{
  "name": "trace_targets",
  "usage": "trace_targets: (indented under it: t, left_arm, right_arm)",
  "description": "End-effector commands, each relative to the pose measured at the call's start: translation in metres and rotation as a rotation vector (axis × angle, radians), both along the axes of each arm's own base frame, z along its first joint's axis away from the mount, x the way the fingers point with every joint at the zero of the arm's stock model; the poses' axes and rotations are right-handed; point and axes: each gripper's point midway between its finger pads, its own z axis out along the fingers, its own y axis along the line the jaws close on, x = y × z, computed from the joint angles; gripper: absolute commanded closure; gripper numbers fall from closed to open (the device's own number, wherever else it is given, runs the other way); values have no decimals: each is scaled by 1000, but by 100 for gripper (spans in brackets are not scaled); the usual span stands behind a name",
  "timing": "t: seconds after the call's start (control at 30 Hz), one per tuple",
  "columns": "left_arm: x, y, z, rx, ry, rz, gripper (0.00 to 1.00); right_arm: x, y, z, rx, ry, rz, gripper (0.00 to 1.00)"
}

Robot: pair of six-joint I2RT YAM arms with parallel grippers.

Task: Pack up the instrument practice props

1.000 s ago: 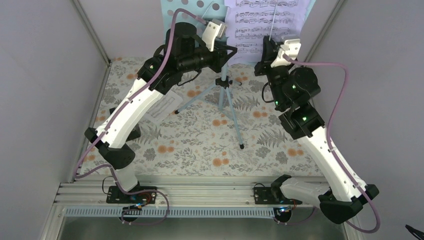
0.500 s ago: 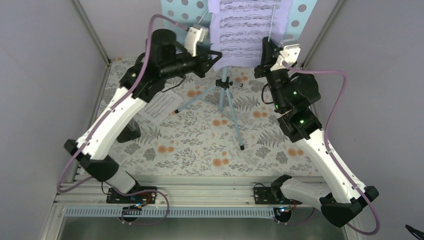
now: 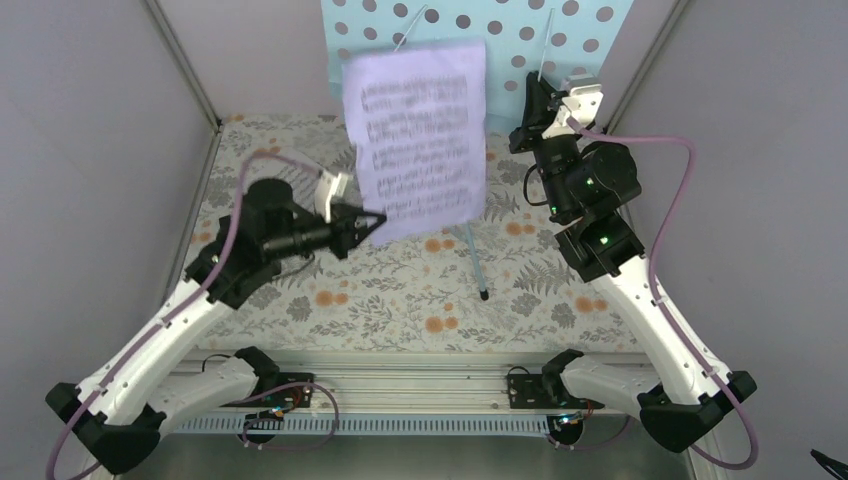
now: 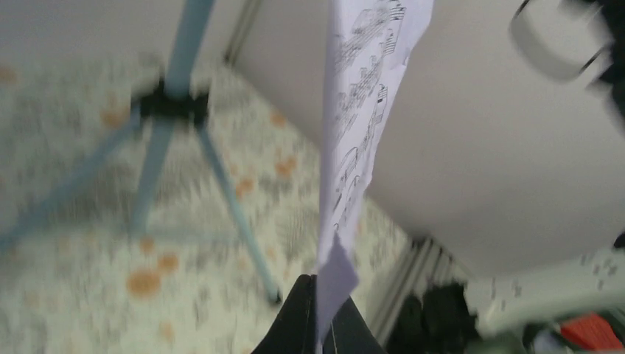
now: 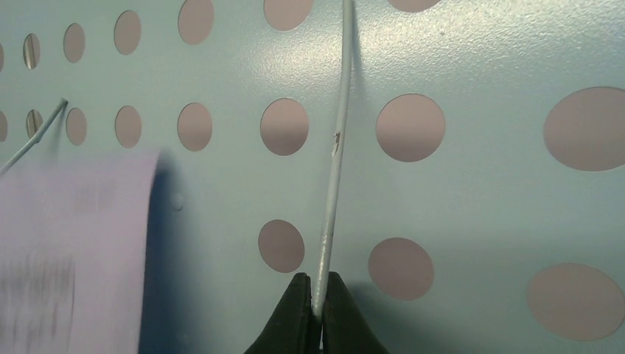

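The lavender sheet (image 3: pixel 420 140) is clear of the tray, so my left gripper should next bring it down toward the open floral cloth (image 3: pixel 405 297) until it lies flat, and then let go.
The light blue music stand has its hole-dotted tray (image 3: pixel 500 25) at the back and its tripod legs (image 3: pixel 476 262) on the floral cloth. My left gripper (image 3: pixel 371 226) is shut on the lower corner of the lavender sheet of music (image 3: pixel 420 140), holding it upright in front of the stand, clear of the tray. In the left wrist view the sheet (image 4: pixel 361 133) rises edge-on from my gripper (image 4: pixel 322 324), with the tripod (image 4: pixel 173 103) behind. My right gripper (image 5: pixel 318 299) is shut on the stand's thin white page-holder wire (image 5: pixel 335 162) against the tray (image 5: pixel 479 192). The black wedge box is hidden.
Grey enclosure walls (image 3: pixel 100 150) close in the left, right and back. An aluminium rail (image 3: pixel 420 385) with the arm bases runs along the near edge. The floral cloth (image 3: pixel 400 300) covers the table.
My left arm has pulled back and down towards the near left, drawing the lavender sheet off the tray and out in front of the stand. My right gripper has stayed on the wire.
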Motion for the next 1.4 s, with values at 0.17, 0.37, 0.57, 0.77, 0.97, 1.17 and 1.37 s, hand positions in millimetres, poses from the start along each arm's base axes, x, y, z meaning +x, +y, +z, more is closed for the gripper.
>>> trace_targets:
  t: [0.17, 0.37, 0.57, 0.77, 0.97, 1.17, 1.37]
  left_arm:
    - [-45, 28, -159, 19, 445, 64, 98]
    - [-56, 16, -264, 66, 706, 33, 98]
    - [-43, 24, -318, 234, 770, 131, 98]
    - [-46, 39, -346, 303, 831, 209, 95]
    - [-46, 54, -343, 320, 829, 297, 46]
    - [-17, 80, -277, 308, 652, 486, 0]
    - [10, 87, -177, 219, 385, 532, 0]
  right_arm:
    - [-2, -3, 4, 49, 12, 25, 94]
    - [-4, -2, 3, 63, 26, 39, 93]
    - [-7, -4, 3, 53, 29, 35, 91]
    - [-13, -8, 2, 57, 28, 39, 41]
    - [-25, -9, 3, 92, 47, 89, 0]
    - [-58, -15, 0, 205, 107, 210, 0]
    - [-96, -43, -33, 333, 100, 228, 0]
